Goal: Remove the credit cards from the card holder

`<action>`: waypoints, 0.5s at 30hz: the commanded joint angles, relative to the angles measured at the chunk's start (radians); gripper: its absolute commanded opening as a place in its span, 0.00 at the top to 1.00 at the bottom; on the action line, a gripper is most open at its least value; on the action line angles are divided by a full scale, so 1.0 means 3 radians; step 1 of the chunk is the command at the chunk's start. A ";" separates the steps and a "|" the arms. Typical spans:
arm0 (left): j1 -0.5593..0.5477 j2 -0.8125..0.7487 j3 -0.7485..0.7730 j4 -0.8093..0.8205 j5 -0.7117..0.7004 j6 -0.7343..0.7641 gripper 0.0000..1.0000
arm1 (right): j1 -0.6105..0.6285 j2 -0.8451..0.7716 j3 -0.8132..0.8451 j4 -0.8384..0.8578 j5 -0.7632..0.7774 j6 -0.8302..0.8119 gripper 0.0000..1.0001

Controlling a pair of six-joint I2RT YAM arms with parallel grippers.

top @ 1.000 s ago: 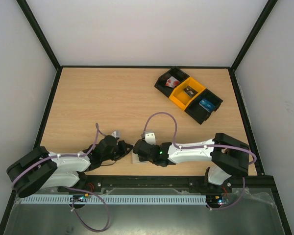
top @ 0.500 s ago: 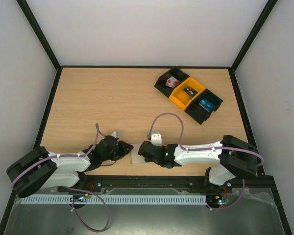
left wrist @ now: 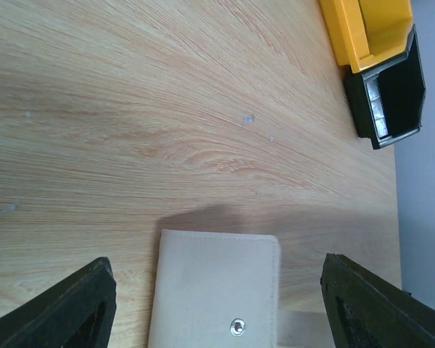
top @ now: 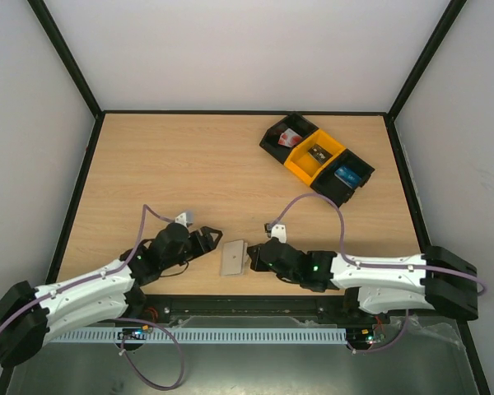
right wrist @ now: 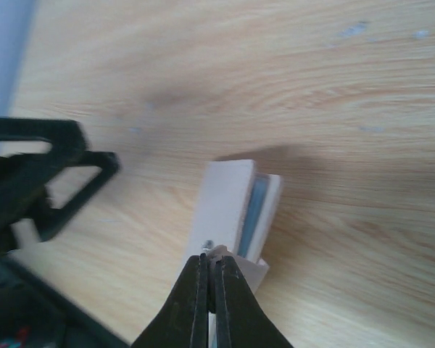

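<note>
My left gripper is yet to reach in, and the card holder's flap (top: 232, 258) covers the blue credit card. My right gripper should first swing the flap open by its tab (right wrist: 241, 267).
The card holder (top: 232, 257) is a pale, flat wallet with a metal snap (left wrist: 237, 328), lying near the table's front edge between the two arms. My right gripper (right wrist: 210, 256) is shut on its small tab, lifting one flap a little. The edge of a blue credit card (right wrist: 257, 206) shows in the gap between the flaps. My left gripper (left wrist: 217, 264) stands open, its fingers (left wrist: 83, 304) spread wide to either side of the holder without touching it. In the top view the left gripper (top: 208, 241) is just left of the holder and the right gripper (top: 253, 257) just right of it.
A row of three bins (top: 317, 156), black, yellow and black, sits at the back right. The right black bin holds a blue card (top: 347, 174), the left one a red-and-white item (top: 290, 137), the yellow one a dark item (top: 319, 153). The table's front edge is close in front of the holder.
My left gripper has opened and let go of the holder. The right arm has drawn back to the right, and the holder now lies in plain sight between the grippers.
</note>
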 commanded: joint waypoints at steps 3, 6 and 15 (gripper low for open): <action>-0.0007 -0.0393 0.0065 -0.0508 0.0039 0.0246 0.21 | -0.0004 -0.0376 -0.0151 0.0786 -0.0202 0.0210 0.98; -0.0010 -0.0487 0.0015 -0.0519 0.0127 0.0232 0.20 | -0.0004 -0.0410 -0.0162 0.0806 -0.0158 0.0205 0.98; -0.0008 -0.0481 -0.0182 -0.0396 0.0230 0.0125 0.22 | -0.0004 -0.0565 -0.0366 0.0716 0.0082 0.0391 0.98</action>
